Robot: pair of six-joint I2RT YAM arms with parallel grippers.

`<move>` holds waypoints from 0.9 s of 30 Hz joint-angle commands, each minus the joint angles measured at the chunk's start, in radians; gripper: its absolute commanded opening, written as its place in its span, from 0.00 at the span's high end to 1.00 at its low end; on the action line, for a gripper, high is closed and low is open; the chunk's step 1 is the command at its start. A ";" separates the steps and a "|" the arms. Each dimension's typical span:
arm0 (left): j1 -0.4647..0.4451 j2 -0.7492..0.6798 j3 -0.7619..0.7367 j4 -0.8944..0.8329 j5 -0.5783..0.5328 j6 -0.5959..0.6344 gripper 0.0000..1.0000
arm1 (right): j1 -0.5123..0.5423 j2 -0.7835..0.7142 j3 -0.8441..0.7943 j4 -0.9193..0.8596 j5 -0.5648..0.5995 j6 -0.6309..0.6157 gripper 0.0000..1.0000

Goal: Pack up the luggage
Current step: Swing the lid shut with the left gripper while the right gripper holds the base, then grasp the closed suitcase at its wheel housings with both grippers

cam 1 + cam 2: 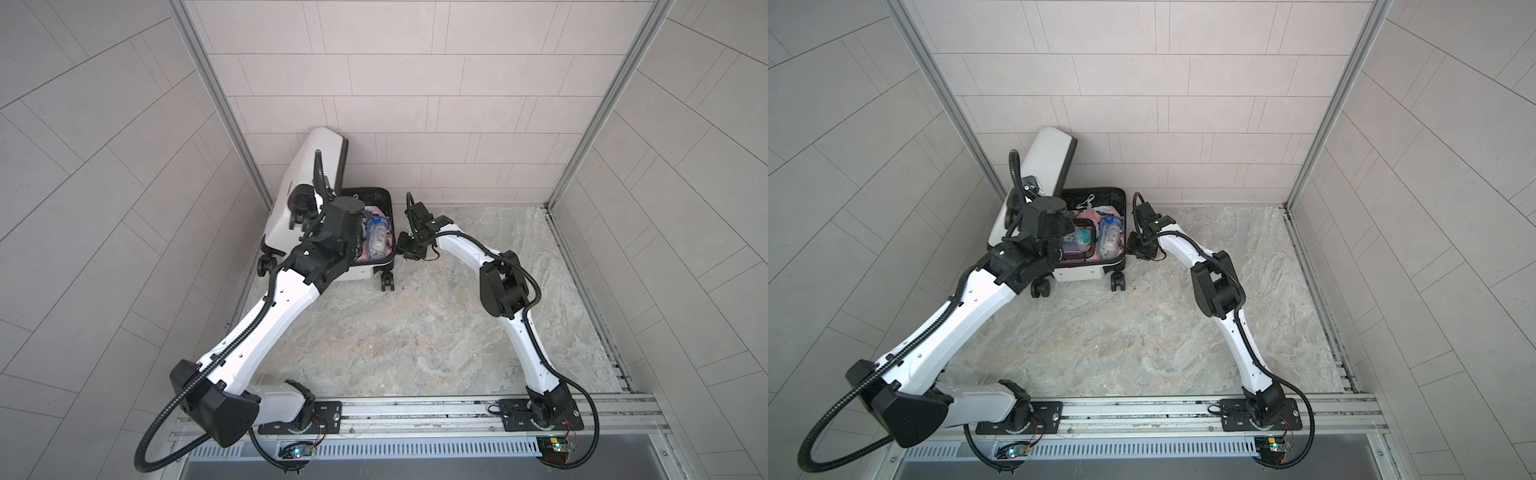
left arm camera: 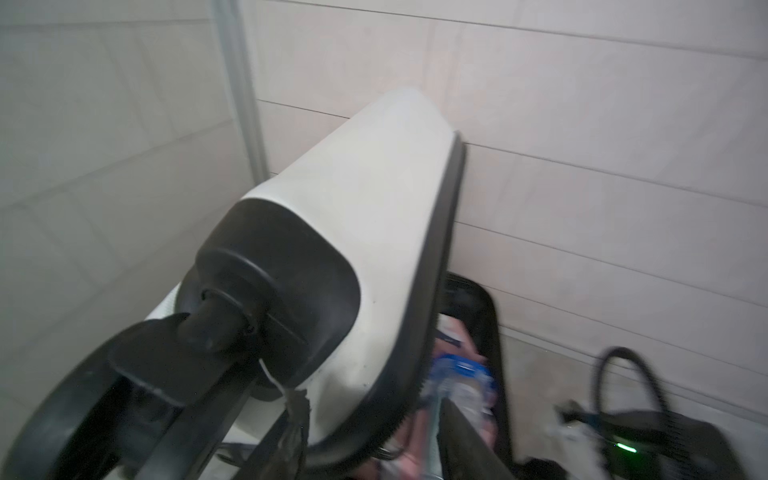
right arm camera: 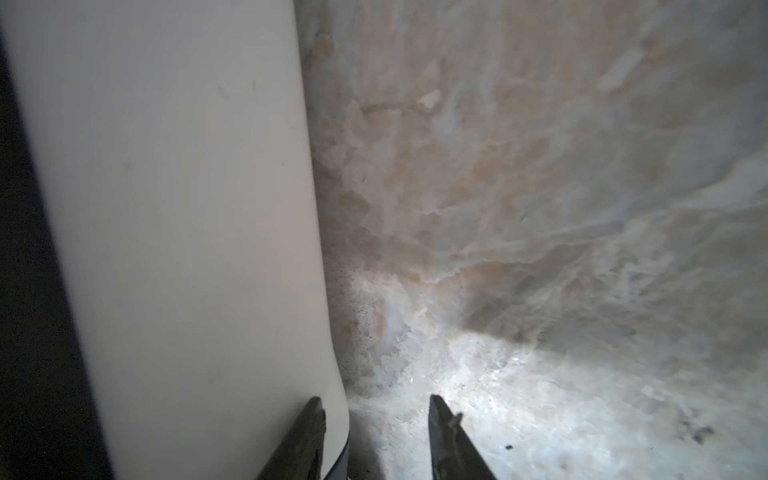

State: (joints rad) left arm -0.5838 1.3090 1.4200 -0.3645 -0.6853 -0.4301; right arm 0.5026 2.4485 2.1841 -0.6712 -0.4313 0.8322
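Observation:
The luggage is tight in the corner point(image 1: 269, 214) by the wall, so my right gripper should pull it clear by the lid's wheel after its lid closes.
The luggage point(image 1: 316, 166) is a white hard-shell suitcase in the back left corner. Its lid point(image 1: 1050, 162) stands raised and leans over the base point(image 1: 1084, 274), which lies flat. In the base lie a pink garment point(image 1: 1100, 212), a clear black-trimmed pouch point(image 1: 1077, 243) and a blue-trimmed clear pouch point(image 1: 376, 237). My left gripper point(image 2: 372, 401) is open, its fingers astride the lid's black zipper rim point(image 2: 440, 257). My right gripper point(image 3: 375, 400) is open beside the base's right wall point(image 3: 166, 208), with one finger point(image 3: 309, 424) across the white shell and the other over the tabletop.
The tiled back wall point(image 1: 415, 124) and left wall point(image 1: 124, 166) stand close behind the lid. Black wheels point(image 1: 386, 282) stick out at the base's front, and one lid wheel point(image 2: 216, 316) sits near my left wrist. The marble tabletop point(image 1: 415, 332) runs to the front rail point(image 1: 415, 409).

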 commanded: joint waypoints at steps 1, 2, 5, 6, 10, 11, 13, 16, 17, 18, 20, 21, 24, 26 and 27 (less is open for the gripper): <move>-0.052 -0.024 0.005 0.125 0.134 -0.122 0.34 | 0.041 -0.014 -0.007 0.076 -0.072 0.019 0.57; -0.069 -0.020 0.005 0.124 0.141 -0.123 0.30 | 0.040 -0.016 -0.012 0.079 -0.072 0.019 0.56; -0.096 -0.026 -0.001 0.136 0.175 -0.124 0.30 | 0.033 -0.031 -0.041 0.086 -0.072 0.020 0.53; -0.098 -0.029 0.000 0.134 0.180 -0.121 0.30 | 0.030 -0.040 -0.059 0.092 -0.072 0.022 0.52; -0.091 -0.043 0.024 0.102 0.141 -0.049 0.27 | 0.006 -0.109 -0.183 0.151 -0.064 0.031 0.44; -0.084 -0.046 0.033 0.089 0.136 -0.024 0.24 | -0.002 -0.128 -0.222 0.173 -0.066 0.034 0.42; -0.047 -0.050 0.053 0.047 0.149 -0.004 0.22 | -0.014 -0.164 -0.282 0.202 -0.066 0.035 0.38; 0.081 -0.068 0.058 -0.026 0.254 -0.030 0.21 | -0.030 -0.215 -0.357 0.227 -0.068 0.023 0.32; 0.137 -0.076 0.050 -0.044 0.299 -0.046 0.19 | -0.034 -0.241 -0.380 0.233 -0.067 0.016 0.29; 0.201 -0.085 0.039 -0.058 0.352 -0.063 0.18 | -0.035 -0.265 -0.401 0.238 -0.063 0.008 0.26; 0.328 -0.092 0.020 -0.085 0.467 -0.096 0.17 | -0.035 -0.310 -0.434 0.239 -0.056 -0.013 0.22; 0.398 -0.090 0.010 -0.100 0.526 -0.114 0.17 | -0.034 -0.336 -0.448 0.235 -0.051 -0.025 0.20; 0.554 -0.086 -0.024 -0.123 0.633 -0.130 0.16 | -0.028 -0.406 -0.480 0.207 -0.034 -0.061 0.17; 0.636 -0.088 -0.061 -0.128 0.677 -0.132 0.16 | -0.017 -0.455 -0.498 0.184 -0.015 -0.089 0.16; 0.673 -0.093 -0.084 -0.125 0.704 -0.137 0.16 | -0.012 -0.482 -0.506 0.172 -0.002 -0.102 0.15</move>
State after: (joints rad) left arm 0.0212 1.2339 1.3849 -0.4389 -0.1211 -0.5331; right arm 0.4713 2.0571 1.6901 -0.4721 -0.4744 0.7879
